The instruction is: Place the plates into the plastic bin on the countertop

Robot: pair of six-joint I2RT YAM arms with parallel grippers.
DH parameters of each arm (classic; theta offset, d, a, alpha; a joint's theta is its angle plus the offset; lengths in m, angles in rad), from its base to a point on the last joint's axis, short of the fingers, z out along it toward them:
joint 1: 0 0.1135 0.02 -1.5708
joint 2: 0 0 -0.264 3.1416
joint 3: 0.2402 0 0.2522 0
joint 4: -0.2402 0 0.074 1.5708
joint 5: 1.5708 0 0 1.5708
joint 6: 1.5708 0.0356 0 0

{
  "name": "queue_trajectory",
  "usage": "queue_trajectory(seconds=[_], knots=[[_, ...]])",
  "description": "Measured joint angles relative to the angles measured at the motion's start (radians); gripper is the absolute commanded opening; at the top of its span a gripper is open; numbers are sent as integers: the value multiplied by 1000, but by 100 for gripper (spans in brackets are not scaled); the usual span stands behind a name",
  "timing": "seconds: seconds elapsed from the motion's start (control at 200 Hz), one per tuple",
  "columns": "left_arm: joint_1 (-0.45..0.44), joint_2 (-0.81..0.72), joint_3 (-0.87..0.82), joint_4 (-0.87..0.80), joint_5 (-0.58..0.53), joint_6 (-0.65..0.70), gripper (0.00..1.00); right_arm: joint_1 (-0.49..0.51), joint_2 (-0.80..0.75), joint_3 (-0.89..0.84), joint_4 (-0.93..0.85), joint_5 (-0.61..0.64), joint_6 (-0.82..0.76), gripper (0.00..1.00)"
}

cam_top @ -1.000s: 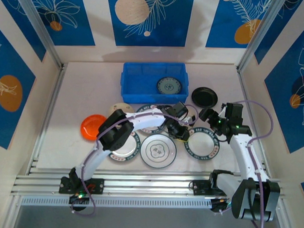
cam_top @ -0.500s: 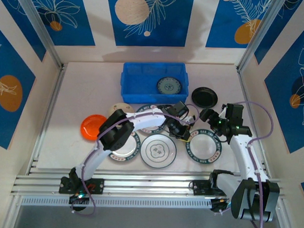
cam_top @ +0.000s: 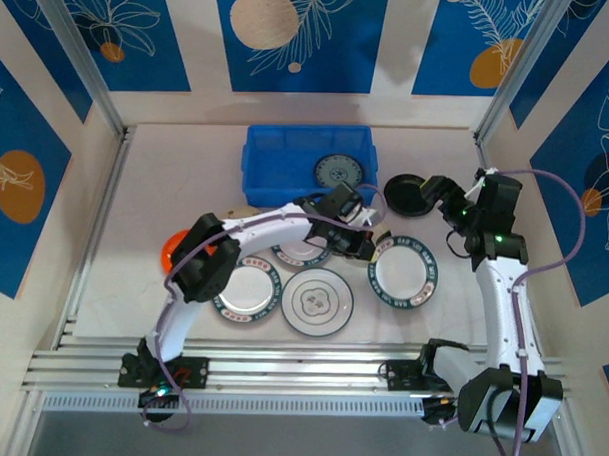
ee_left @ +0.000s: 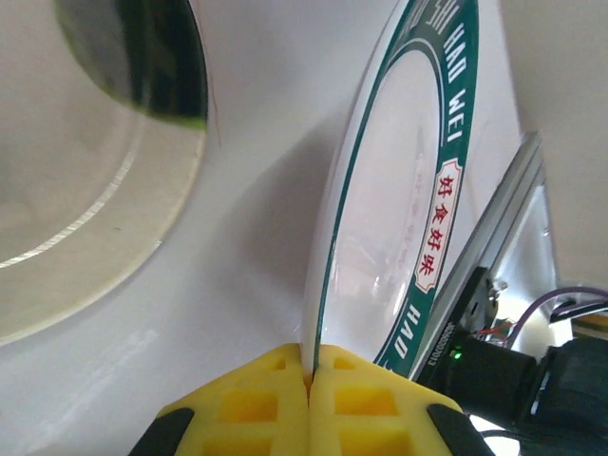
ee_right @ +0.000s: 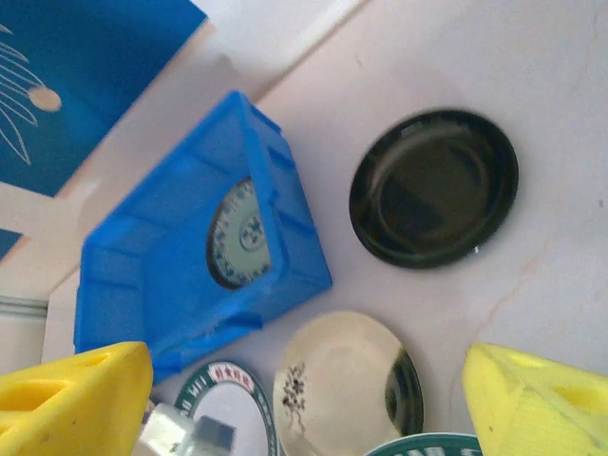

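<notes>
I keep lifting the plate with my left gripper until my right one closes there, as the held plate's far rim (cam_top: 431,288) is free and faces my open right gripper.
My left gripper (cam_top: 370,242) (ee_left: 310,366) is shut on the rim of a white plate with a dark green lettered rim (cam_top: 405,272) (ee_left: 408,218), which is tilted up off the countertop (cam_top: 155,198). The blue plastic bin (cam_top: 307,165) (ee_right: 161,285) stands at the back with a teal-patterned plate (cam_top: 338,172) (ee_right: 242,233) in it. My right gripper (cam_top: 439,191) (ee_right: 304,408) hangs open beside the black plate (cam_top: 409,195) (ee_right: 434,187). A cream plate (ee_right: 347,385) (ee_left: 76,209) lies between the bin and the held plate.
Two more green-rimmed plates (cam_top: 247,291) (cam_top: 318,301) (cam_top: 302,252) lie in front of the bin under my left arm. An orange plate (cam_top: 173,251) peeks out at the left elbow. Aluminium rails (cam_top: 279,372) border the near edge, and blue floral panels stand behind.
My left gripper has shut on the green-rimmed plate's rim and drawn it back and up. The right arm has risen and swung back toward the black plate.
</notes>
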Motion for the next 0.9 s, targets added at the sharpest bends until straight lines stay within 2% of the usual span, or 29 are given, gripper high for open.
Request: queue_trajectory(seconds=[0.225,0.475,0.71,0.9], knots=[[83,-143,-126,83,29,-53,0,-16,47,42,-6,-17,-24,85],[202,-260,-289,231,96,-171,0,-15,129,48,-5,-174,-68,85],[342,-304,-398,468,176,-348,0,-6,187,19,61,-343,-56,79],[391,-304,-428,612,218,-468,0,41,216,16,111,-408,-48,74]])
